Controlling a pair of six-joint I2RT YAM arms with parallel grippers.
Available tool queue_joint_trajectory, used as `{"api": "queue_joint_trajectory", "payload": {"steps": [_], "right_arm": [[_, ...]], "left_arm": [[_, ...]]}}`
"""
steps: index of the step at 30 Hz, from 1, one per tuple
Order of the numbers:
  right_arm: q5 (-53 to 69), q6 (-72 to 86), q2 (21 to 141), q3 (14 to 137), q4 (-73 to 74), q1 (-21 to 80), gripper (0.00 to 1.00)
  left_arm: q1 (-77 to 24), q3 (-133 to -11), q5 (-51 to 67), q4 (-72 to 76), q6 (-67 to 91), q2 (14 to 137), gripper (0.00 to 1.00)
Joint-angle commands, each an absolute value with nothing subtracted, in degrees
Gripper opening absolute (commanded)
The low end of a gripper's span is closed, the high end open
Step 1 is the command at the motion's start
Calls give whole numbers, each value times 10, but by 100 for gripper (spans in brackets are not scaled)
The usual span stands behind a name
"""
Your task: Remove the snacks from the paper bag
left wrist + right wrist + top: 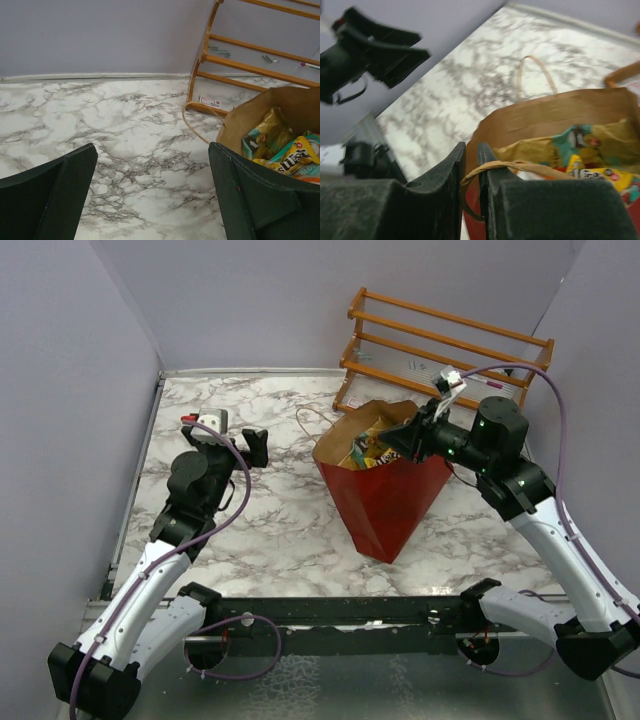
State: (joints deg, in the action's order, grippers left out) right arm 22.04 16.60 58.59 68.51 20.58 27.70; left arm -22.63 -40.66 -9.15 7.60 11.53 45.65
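Note:
My gripper will tip the paper bag (378, 502) onto its side when it pulls the string handle. The bag should keep the snacks (369, 449) inside, because they lie below its tall rim.
The paper bag (385, 502), red outside and brown inside, stands upright mid-table with its mouth open. The snacks (368, 450), yellow, teal and orange packets, lie inside it. They also show in the right wrist view (580, 150) and the left wrist view (285, 150). My right gripper (408, 438) is at the bag's right rim. Its jaws (471, 165) are almost closed on the string handle (520, 167), which loops over one finger. My left gripper (255, 447) is open and empty above the marble, left of the bag (250, 115), its own jaws (150, 190) spread wide.
An orange wooden rack (440, 350) stands at the back right behind the bag, and shows in the left wrist view (240, 55). The bag's other string handle (305, 422) hangs out toward the left. Grey walls close the table on three sides.

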Motion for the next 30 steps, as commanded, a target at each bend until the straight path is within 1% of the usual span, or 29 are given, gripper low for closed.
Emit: {"api": "queue_joint_trajectory", "payload": {"steps": [1, 3, 7, 9, 12, 15, 19, 21, 24, 27, 30], "right_arm": [[462, 168, 596, 684, 196, 280, 16], [487, 181, 595, 663, 186, 280, 16], [506, 187, 599, 650, 188, 279, 15], [511, 187, 597, 649, 189, 279, 15], [513, 184, 587, 650, 197, 279, 15], [515, 182, 575, 645, 205, 279, 15], [503, 178, 558, 639, 215, 279, 15], [491, 180, 548, 636, 214, 279, 15], [477, 180, 536, 637, 220, 279, 15], [456, 175, 521, 637, 235, 279, 15], [438, 172, 503, 631, 245, 279, 16]], "left_arm": [[-229, -447, -105, 14, 178, 462, 97], [-229, -464, -87, -32, 234, 476, 97], [-229, -485, 3, -83, 341, 505, 99], [-229, -469, 47, -64, 383, 506, 99], [-226, -447, 73, -42, 429, 516, 99], [-210, -453, 138, -20, 455, 554, 99], [-205, -433, 228, 91, 507, 601, 94], [-205, -437, 237, 108, 519, 630, 91], [-204, -450, 219, 110, 527, 670, 88], [-199, -458, 193, 124, 546, 701, 88], [-196, -473, 202, 168, 574, 746, 88]]}}
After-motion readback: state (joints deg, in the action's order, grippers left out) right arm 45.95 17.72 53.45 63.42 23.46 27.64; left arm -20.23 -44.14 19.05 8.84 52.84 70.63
